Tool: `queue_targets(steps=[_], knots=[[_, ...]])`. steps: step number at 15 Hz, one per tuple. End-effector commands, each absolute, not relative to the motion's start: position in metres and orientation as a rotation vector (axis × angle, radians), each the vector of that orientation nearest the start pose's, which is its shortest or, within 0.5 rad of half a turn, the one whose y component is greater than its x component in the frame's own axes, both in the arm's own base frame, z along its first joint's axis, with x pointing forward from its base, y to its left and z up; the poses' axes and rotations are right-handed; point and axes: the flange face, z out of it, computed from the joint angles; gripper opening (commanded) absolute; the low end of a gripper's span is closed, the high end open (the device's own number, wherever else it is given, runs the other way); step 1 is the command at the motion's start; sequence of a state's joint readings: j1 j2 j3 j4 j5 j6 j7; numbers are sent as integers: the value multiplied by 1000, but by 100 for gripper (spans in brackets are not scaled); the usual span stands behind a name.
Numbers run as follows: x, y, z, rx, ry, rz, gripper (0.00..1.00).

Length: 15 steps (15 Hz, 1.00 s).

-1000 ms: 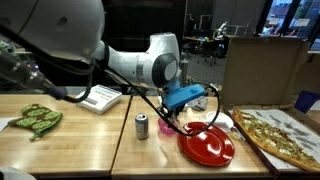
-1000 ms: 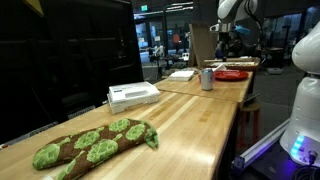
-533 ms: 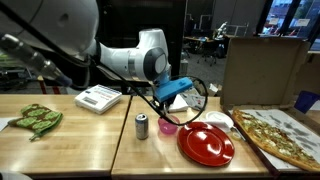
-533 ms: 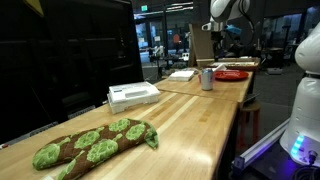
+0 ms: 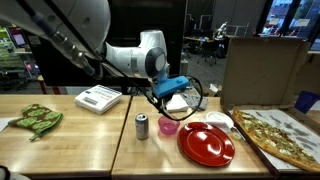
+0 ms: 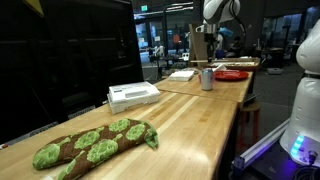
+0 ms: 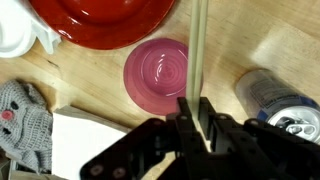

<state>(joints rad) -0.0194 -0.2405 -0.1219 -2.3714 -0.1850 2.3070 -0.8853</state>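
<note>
The two thin pale sticks (image 7: 197, 42) are hanging over the pink bowl (image 7: 155, 76) and are clear of the silver can. My gripper should keep lowering the sticks until they touch the bowl, then let go.
In the wrist view my gripper (image 7: 196, 105) is shut on two thin pale sticks (image 7: 200, 40). The sticks run up from the jaws past the right side of a small pink bowl (image 7: 155, 72); their far ends are out of frame. A red plate (image 7: 105, 12) lies beyond the bowl and a silver can (image 7: 275, 100) stands to the right. In an exterior view the gripper (image 5: 163, 107) hangs above the pink bowl (image 5: 168, 127), between the can (image 5: 141, 125) and the red plate (image 5: 206, 143).
A pizza (image 5: 280, 135) lies in an open cardboard box at the right, with the lid up (image 5: 262, 70) behind it. A white box (image 5: 98, 98) and a green oven mitt (image 5: 35, 118) sit to the left. A grey cloth (image 7: 22, 125) and white paper (image 7: 90, 140) lie near the bowl.
The arm has swung left with the sticks, from over the red plate to over the pink bowl. The jaws stayed shut.
</note>
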Motion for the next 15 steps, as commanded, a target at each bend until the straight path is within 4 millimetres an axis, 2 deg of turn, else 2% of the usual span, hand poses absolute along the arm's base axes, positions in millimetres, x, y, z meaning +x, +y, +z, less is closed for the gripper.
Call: queue_targets(steps=[1, 7, 15], knots=[[494, -73, 431, -3009, -1324, -139, 4], [510, -78, 413, -2985, -1255, -113, 4], [519, -89, 388, -2975, -1173, -63, 4]])
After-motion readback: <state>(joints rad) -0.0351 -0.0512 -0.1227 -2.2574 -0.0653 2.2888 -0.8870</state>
